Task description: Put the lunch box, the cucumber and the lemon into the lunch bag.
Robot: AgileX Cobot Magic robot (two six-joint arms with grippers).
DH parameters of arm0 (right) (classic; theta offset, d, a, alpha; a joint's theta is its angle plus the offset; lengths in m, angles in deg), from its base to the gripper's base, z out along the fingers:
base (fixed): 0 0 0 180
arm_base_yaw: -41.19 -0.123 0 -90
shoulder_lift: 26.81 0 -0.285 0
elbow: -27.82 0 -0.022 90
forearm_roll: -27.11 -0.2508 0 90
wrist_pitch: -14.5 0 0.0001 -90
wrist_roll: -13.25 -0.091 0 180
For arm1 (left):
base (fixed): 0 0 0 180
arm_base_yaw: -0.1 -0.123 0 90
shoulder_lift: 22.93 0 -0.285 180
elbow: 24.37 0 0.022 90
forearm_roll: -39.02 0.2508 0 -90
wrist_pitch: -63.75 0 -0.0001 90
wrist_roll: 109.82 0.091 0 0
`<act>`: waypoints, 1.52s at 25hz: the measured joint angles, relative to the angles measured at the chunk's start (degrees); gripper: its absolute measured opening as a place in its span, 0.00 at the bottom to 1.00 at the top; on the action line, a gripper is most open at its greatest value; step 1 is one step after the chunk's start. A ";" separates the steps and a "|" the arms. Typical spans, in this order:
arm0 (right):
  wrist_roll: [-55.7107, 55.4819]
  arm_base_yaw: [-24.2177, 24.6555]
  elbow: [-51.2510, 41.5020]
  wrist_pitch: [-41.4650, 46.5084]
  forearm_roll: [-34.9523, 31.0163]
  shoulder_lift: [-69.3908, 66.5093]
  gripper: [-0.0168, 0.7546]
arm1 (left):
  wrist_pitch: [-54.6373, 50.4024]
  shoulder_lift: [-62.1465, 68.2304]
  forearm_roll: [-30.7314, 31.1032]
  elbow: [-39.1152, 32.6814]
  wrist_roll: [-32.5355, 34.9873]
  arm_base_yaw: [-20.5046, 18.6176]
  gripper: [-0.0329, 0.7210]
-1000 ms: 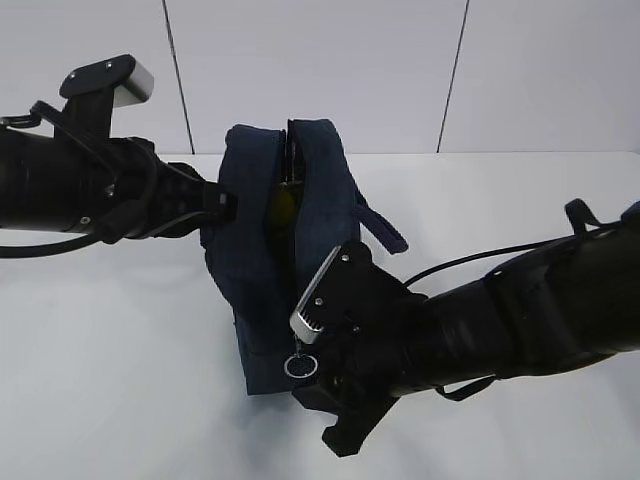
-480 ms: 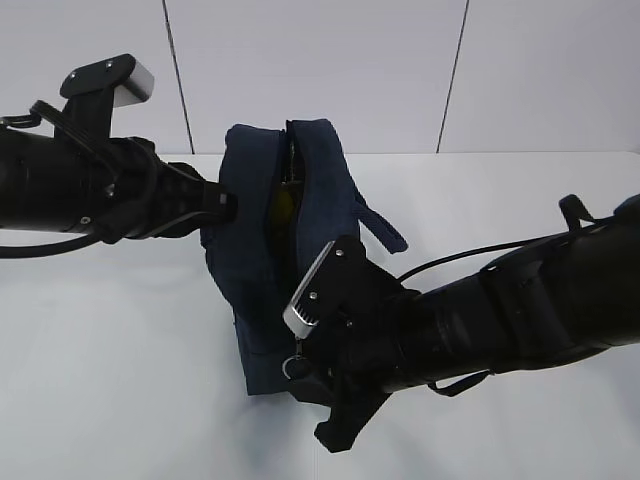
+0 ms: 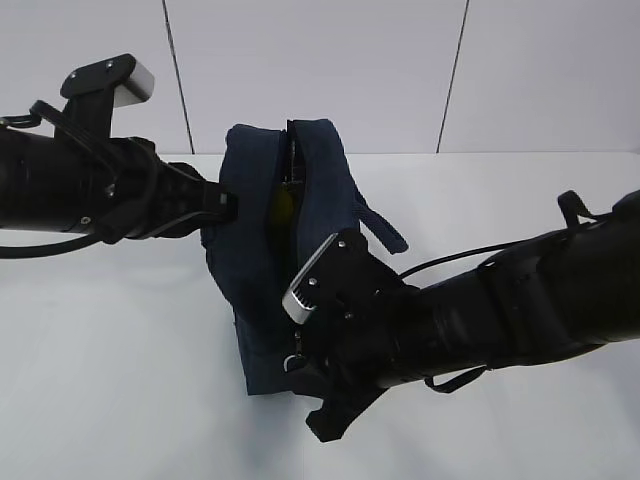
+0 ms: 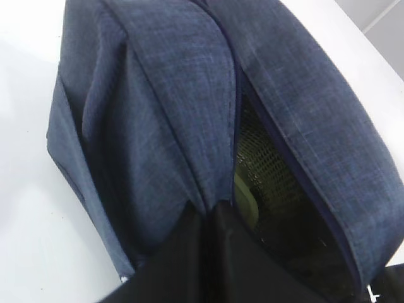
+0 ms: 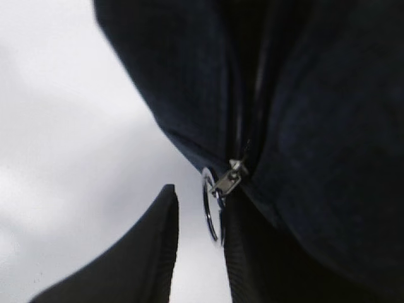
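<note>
The zipper gapes (image 3: 288,205) above the silver ring pull (image 3: 294,362). The zipper will shut behind the ring pull when I pull the ring pull up.
The navy lunch bag (image 3: 255,250) stands upright in the middle of the table, its zipper gaping at the top. My left gripper (image 3: 226,205) is shut on a fold of the bag's left side, also seen in the left wrist view (image 4: 205,214). Inside the opening a pale green surface (image 4: 245,199) shows beside black mesh; it looks like the lunch box lid. Cucumber and lemon are hidden. My right gripper (image 5: 197,208) is at the bag's lower front, jaws apart, with the silver ring pull (image 5: 211,214) in the gap against the right finger (image 5: 252,265).
White table (image 3: 120,340) runs all round the bag, with a pale wall behind. A loop handle (image 3: 385,230) hangs off the bag's right side. The two black arms reach in from the left and right edges.
My right gripper has shifted slightly left and up onto the ring pull, and its jaws have narrowed around it. The ring still partly shows in the exterior view. The left arm is unchanged.
</note>
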State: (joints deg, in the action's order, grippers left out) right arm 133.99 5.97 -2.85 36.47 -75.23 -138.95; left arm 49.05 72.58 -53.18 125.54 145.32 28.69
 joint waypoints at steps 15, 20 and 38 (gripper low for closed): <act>-3.33 0.00 0.77 0.00 0.00 -0.13 0.29 | -0.12 0.00 0.00 0.00 0.00 0.00 0.04; -3.80 0.00 0.77 0.00 0.00 -0.13 0.29 | -0.21 0.00 0.00 0.00 0.00 0.00 0.04; -7.47 0.00 0.77 -3.07 0.00 -0.30 0.03 | -0.21 0.00 0.00 0.00 0.00 0.00 0.04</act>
State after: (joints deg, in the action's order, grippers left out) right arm 126.53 5.97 -2.08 33.40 -75.23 -139.25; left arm 48.84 72.58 -53.18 125.54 145.32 28.69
